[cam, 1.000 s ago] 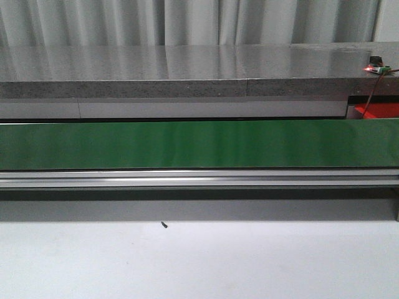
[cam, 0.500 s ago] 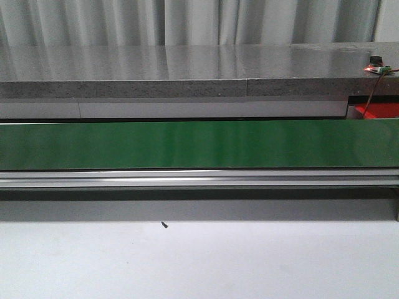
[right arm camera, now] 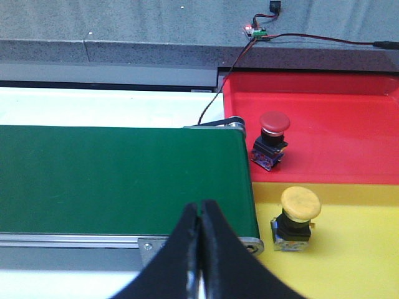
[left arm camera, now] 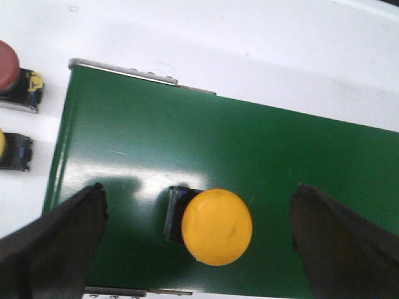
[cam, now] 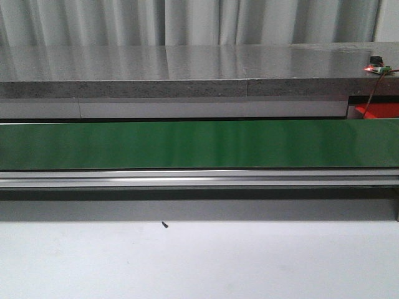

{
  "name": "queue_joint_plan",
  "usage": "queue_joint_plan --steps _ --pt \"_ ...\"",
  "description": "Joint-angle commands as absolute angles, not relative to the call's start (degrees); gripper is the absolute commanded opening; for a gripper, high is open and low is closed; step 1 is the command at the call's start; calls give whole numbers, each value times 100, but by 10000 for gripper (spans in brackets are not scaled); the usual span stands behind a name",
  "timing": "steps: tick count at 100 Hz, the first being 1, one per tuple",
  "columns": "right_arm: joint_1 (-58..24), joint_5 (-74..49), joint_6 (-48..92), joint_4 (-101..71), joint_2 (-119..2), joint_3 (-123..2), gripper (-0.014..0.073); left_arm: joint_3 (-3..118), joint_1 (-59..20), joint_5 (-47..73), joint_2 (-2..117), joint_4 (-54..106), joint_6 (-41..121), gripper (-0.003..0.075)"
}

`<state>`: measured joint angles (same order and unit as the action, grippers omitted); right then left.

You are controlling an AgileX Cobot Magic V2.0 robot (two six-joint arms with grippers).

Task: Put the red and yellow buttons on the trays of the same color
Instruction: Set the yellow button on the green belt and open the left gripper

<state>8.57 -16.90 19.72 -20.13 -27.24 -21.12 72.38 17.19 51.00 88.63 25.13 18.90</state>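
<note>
The yellow button (left arm camera: 216, 226) on the belt is clear of both fingers, so the robot's left gripper should keep going past the belt's end and close on a red button.
In the left wrist view a yellow button (left arm camera: 217, 227) lies on the green belt (left arm camera: 249, 143), between the spread fingers of my open left gripper (left arm camera: 199, 230), touching neither. A red button (left arm camera: 9, 65) and another yellow button (left arm camera: 7, 149) lie off the belt's end on white. In the right wrist view my right gripper (right arm camera: 201, 212) is shut and empty above the belt (right arm camera: 118, 174) near its end. A red button (right arm camera: 272, 138) stands on the red tray (right arm camera: 336, 112), a yellow button (right arm camera: 295, 218) on the yellow tray (right arm camera: 349, 249). Neither gripper shows in the front view.
The front view shows the long green belt (cam: 187, 144) with its metal rail (cam: 199, 178), a grey stone ledge (cam: 174, 75) behind and a white table (cam: 199, 261) in front. A small circuit board with wires (right arm camera: 257, 32) lies on the ledge above the red tray.
</note>
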Motion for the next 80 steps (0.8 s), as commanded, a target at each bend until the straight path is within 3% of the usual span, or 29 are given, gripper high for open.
queue_joint_plan --steps 1,58,80 --pt "840 -1304 2029 -2054 -2728 -2277 -68 7409 1774 4762 8447 2339 1718 583" --pt "840 -1304 2029 -2054 -2728 -2277 -68 7409 3259 4927 8404 1318 382 567" --pt "840 -1304 2029 -2054 -2728 -2277 -68 7409 3485 5052 8853 614 191 567"
